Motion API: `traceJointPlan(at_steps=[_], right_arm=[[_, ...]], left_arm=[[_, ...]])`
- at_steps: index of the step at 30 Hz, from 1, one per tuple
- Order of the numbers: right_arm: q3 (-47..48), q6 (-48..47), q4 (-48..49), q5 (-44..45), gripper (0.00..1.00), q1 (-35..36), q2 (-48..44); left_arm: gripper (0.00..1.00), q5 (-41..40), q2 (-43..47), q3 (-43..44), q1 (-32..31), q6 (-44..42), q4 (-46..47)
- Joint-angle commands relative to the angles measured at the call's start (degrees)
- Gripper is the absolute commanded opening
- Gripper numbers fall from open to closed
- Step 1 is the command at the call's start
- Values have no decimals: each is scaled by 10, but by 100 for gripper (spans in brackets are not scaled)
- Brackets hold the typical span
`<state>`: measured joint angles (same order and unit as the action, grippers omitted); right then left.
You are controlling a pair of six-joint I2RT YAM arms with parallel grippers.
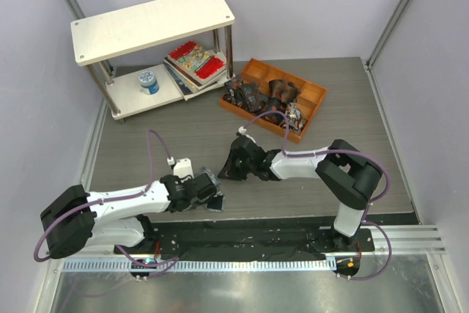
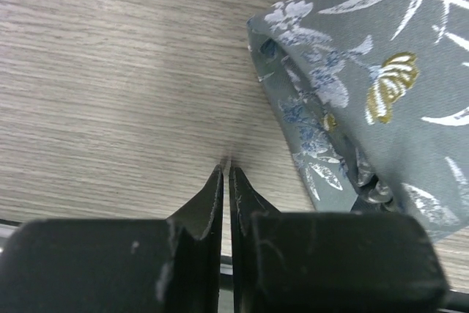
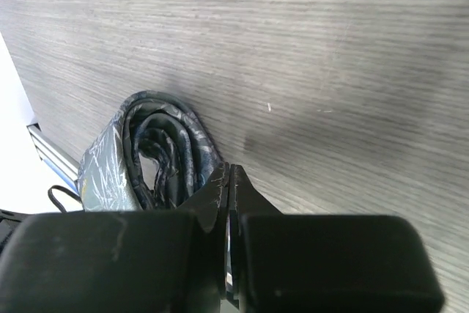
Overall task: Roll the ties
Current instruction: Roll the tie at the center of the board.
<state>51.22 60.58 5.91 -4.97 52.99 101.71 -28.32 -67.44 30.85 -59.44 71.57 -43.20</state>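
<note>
The tie's coiled end (image 3: pixel 155 157) gapes open beside my right gripper, so my right gripper should back off, then press the roll's top (image 3: pixel 110 174) while my left gripper steadies it.
A grey-blue tie (image 2: pixel 366 86) with pale flower print and a gold butterfly lies rolled on the wooden table. In the left wrist view it sits to the right of my left gripper (image 2: pixel 226 163), which is shut with nothing between its fingers. The right wrist view shows the roll's coiled end (image 3: pixel 157 148) just left of my right gripper (image 3: pixel 230 170), also shut and empty. From above, the roll (image 1: pixel 218 201) is a small dark lump between the left gripper (image 1: pixel 211 192) and the right gripper (image 1: pixel 226 172). Several more rolled ties (image 1: pixel 253 97) lie in an orange tray.
The orange tray (image 1: pixel 311 100) stands at the back right. A white two-level shelf (image 1: pixel 150 23) at the back left holds red-patterned books (image 1: pixel 194 60) and a blue-and-white tub (image 1: pixel 149 80). A metal rail (image 1: pixel 234 263) runs along the near table edge.
</note>
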Motion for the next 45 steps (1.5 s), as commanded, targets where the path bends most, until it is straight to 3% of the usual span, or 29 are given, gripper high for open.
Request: traceJointPlan(at_steps=[1, 9, 21, 32, 39, 45], right_arm=[[23, -4, 19, 0, 2, 16, -4], [30, 34, 39, -14, 2, 64, 12], [22, 60, 111, -76, 1, 69, 39], [28, -12, -24, -31, 10, 36, -16], [27, -30, -75, 14, 9, 32, -65], [-8, -49, 21, -8, 9, 34, -123]], left_arm=[[3, 10, -24, -16, 2, 8, 51], [1, 9, -63, -12, 2, 8, 65], [1, 7, -55, -21, 2, 11, 68], [4, -6, 11, 3, 2, 29, -42], [9, -17, 42, 46, 2, 23, -120], [12, -25, 72, 98, 2, 15, -172]])
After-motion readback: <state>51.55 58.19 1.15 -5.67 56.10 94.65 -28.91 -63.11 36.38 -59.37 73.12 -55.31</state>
